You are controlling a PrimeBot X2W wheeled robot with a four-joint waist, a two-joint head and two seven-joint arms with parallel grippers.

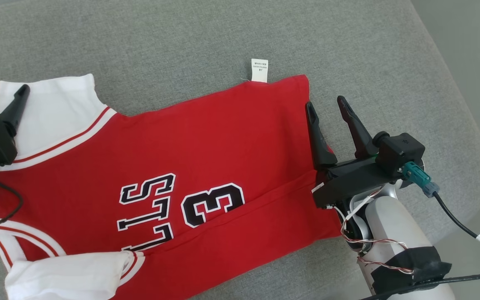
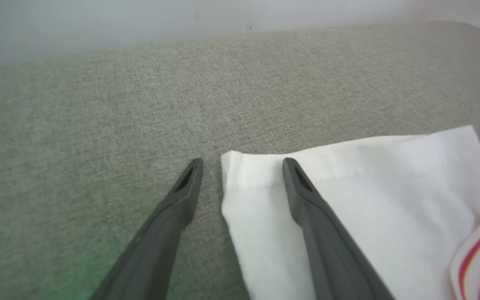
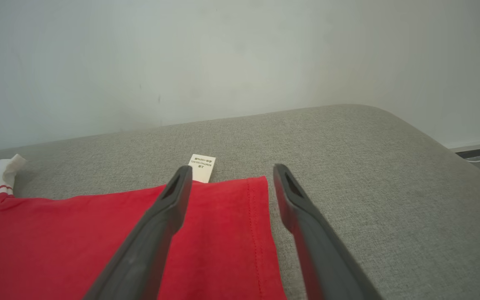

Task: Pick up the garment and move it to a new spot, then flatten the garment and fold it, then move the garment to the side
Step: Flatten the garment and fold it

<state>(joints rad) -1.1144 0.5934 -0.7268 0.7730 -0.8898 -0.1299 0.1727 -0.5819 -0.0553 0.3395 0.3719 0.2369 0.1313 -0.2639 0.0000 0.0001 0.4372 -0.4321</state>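
The white care label [image 1: 259, 70] sticks out from the jersey's far edge [image 1: 259, 82], so the label will move together with that edge when the robot folds the jersey's red corner over.
The garment [image 1: 206, 141] is a red jersey with white sleeves and black-and-white lettering, lying on a grey cushion [image 1: 173, 46] with its near side folded over. Its white sleeve [image 2: 369, 200] lies at the left, and a white care label [image 1: 259, 70] sticks out at the far edge. My left gripper [image 1: 4, 95] is down open at that sleeve's outer corner, one finger on each side of the sleeve edge [image 2: 242, 164]. My right gripper [image 1: 326, 105] is open above the jersey's hem edge [image 3: 261, 216], straddling it with nothing held.
The cushion's rounded right edge [image 1: 469, 125] drops to the floor [image 1: 465, 37]. A pale wall [image 3: 223, 58] stands behind the cushion. Black cables [image 1: 456, 216] trail from my right arm. Bare cushion lies beyond the jersey.
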